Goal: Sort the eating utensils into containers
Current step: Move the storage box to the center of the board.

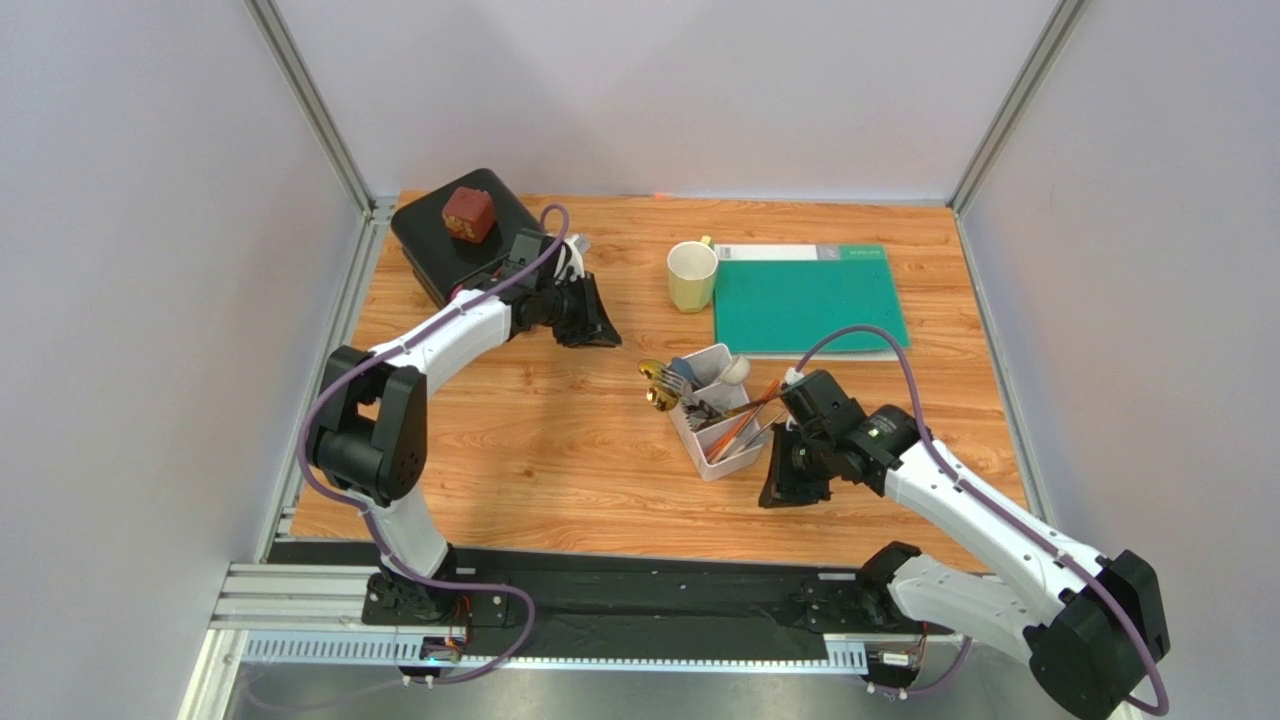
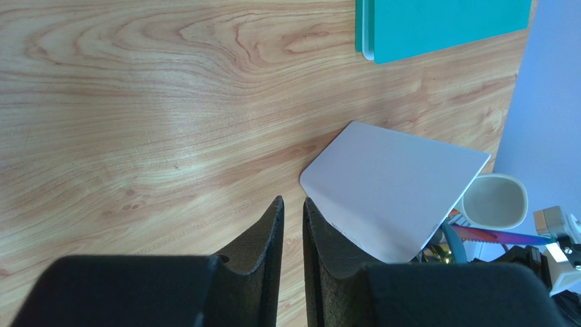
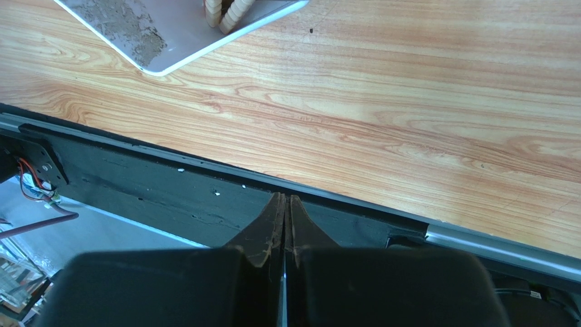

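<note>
The white divided tray (image 1: 718,417) sits at a slant next to the robot's right gripper, so next the right gripper swings around to the tray's near corner (image 1: 708,476) and pushes the tray straight.
The white divided tray (image 1: 747,459) sits mid-table and holds several utensils. Orange-brown chopsticks (image 1: 739,431) and a white spoon (image 1: 738,369) lie in it, and gold utensils (image 1: 658,381) stick out over its left side. My left gripper (image 1: 601,333) hangs to the tray's upper left, beside the black box. Its fingers stand slightly apart with only bare wood between them (image 2: 293,201). The left wrist view shows the tray's white wall (image 2: 392,194) and an iridescent serrated knife (image 2: 508,237). My right gripper (image 1: 775,492) is shut and empty just right of the tray, over the near edge (image 3: 285,197).
A black box (image 1: 436,248) with a red-brown block (image 1: 467,215) on top stands at the back left. A cream cup (image 1: 691,275) and a green mat (image 1: 809,297) lie at the back. A black rail (image 3: 157,194) runs along the table's near edge.
</note>
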You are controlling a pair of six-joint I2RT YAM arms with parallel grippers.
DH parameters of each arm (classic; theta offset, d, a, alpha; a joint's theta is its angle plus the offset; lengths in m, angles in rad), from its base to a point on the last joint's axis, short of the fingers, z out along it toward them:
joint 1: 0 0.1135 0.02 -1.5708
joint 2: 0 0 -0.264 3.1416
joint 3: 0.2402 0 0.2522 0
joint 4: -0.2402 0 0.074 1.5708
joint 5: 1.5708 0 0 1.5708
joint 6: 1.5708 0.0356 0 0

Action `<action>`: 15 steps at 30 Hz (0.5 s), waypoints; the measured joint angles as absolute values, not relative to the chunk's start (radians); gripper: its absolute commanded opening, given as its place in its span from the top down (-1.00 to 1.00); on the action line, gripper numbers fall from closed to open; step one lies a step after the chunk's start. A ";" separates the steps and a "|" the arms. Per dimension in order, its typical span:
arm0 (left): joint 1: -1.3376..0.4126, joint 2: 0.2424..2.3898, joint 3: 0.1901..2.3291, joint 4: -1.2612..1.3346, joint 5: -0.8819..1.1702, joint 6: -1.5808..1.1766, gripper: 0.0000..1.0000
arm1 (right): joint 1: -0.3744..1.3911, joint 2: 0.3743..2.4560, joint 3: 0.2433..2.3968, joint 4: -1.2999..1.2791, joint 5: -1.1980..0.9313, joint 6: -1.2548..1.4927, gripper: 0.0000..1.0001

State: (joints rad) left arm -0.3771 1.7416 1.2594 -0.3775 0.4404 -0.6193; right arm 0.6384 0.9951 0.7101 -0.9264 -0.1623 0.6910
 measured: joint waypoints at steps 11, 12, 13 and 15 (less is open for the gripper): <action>-0.377 1.754 1.263 -0.376 0.445 -0.622 0.57 | 0.631 0.995 0.711 -1.029 -0.060 0.719 1.00; -0.377 1.754 1.263 -0.376 0.445 -0.622 0.57 | 0.626 0.995 0.713 -1.038 -0.046 0.723 1.00; -0.377 1.754 1.263 -0.376 0.447 -0.622 0.57 | 0.614 0.995 0.719 -1.052 -0.024 0.731 1.00; -0.377 1.754 1.263 -0.376 0.449 -0.622 0.57 | 0.593 0.995 0.732 -1.065 0.006 0.739 1.00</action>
